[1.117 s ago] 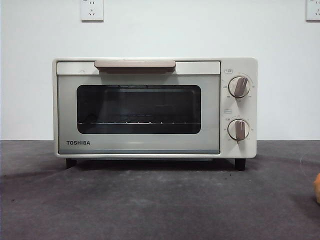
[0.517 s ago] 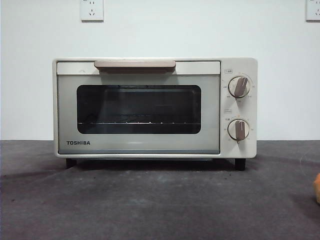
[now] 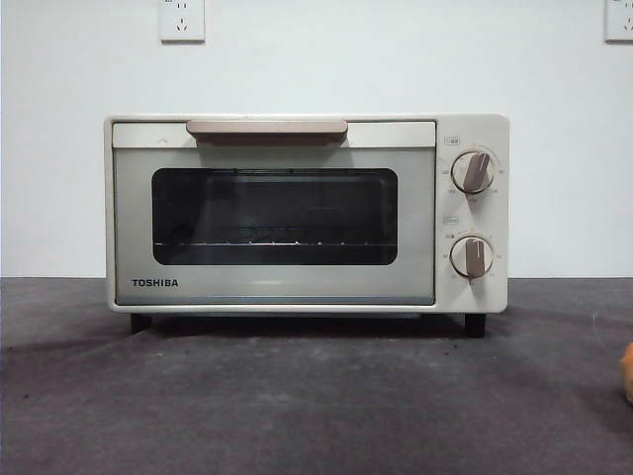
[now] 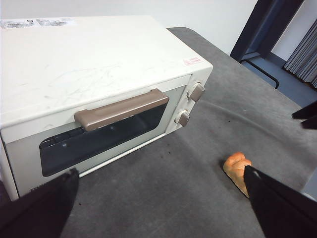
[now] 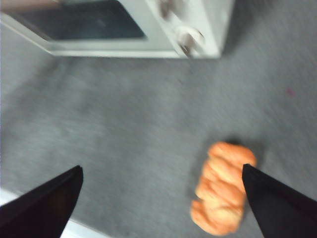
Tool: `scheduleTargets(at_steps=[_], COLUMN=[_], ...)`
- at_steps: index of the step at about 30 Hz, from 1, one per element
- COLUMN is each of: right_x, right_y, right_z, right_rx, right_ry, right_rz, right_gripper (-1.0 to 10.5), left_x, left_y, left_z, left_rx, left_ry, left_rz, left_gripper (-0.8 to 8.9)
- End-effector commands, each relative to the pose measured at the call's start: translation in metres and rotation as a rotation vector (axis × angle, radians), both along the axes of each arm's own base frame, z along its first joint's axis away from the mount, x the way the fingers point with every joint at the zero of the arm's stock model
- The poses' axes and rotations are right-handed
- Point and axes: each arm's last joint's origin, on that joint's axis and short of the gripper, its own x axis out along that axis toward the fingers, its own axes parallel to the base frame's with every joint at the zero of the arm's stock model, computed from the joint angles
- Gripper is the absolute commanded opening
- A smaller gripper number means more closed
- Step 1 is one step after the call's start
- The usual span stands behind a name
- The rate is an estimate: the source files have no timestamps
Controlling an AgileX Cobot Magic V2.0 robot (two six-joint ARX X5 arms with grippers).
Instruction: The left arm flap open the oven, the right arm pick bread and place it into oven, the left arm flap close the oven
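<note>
The beige bar handle (image 3: 267, 130) goes along the top of the door, so the glass door (image 3: 275, 217) will swing down and lie level when the robot opens it.
The cream-white oven (image 3: 297, 213) stands in the middle of the table with its glass door shut and its beige bar handle (image 3: 266, 128) at the top. From above and in front, my left gripper (image 4: 161, 208) looks down on the oven (image 4: 94, 64) and its handle (image 4: 121, 109), open and holding nothing. The golden-orange bread (image 4: 237, 167) lies on the mat to the knob side of the oven; the front view shows only a sliver of the bread (image 3: 627, 371) at the right edge. My right gripper (image 5: 161, 198) hovers open above the mat, with the bread (image 5: 223, 188) near one jaw.
A dark grey mat (image 3: 316, 396) covers the table in front of the oven. Two round knobs (image 3: 473, 171) sit on the oven's right panel. The right wrist view is blurred and shows a pale table edge (image 5: 84, 230). A black tip (image 4: 306, 115) shows beyond the bread.
</note>
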Motion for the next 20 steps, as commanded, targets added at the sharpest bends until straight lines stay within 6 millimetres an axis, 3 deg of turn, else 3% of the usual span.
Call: scheduleTargets(at_steps=[1, 7, 11, 20], right_x=[0.011, 0.029, 0.036, 0.05], right_y=[0.002, 0.007, 0.012, 0.023], right_z=[-0.008, -0.034, -0.062, -0.1], right_rx=[-0.036, -0.109, -0.145, -0.167], right_ry=[0.073, 0.209, 0.298, 0.376], right_rz=[-0.028, -0.041, -0.049, -0.078], right_gripper=[5.1, 5.1, 5.1, 5.1], left_x=[0.0, -0.001, -0.001, 0.001], left_y=[-0.001, 0.0, 0.0, -0.001], left_z=[0.007, 0.006, 0.006, 0.005], left_rx=[-0.011, -0.009, -0.009, -0.006], left_ry=[-0.02, -0.016, -0.016, -0.01], left_rz=[-0.005, -0.006, -0.006, -0.005], left_gripper=[5.32, 5.32, 5.32, 5.32])
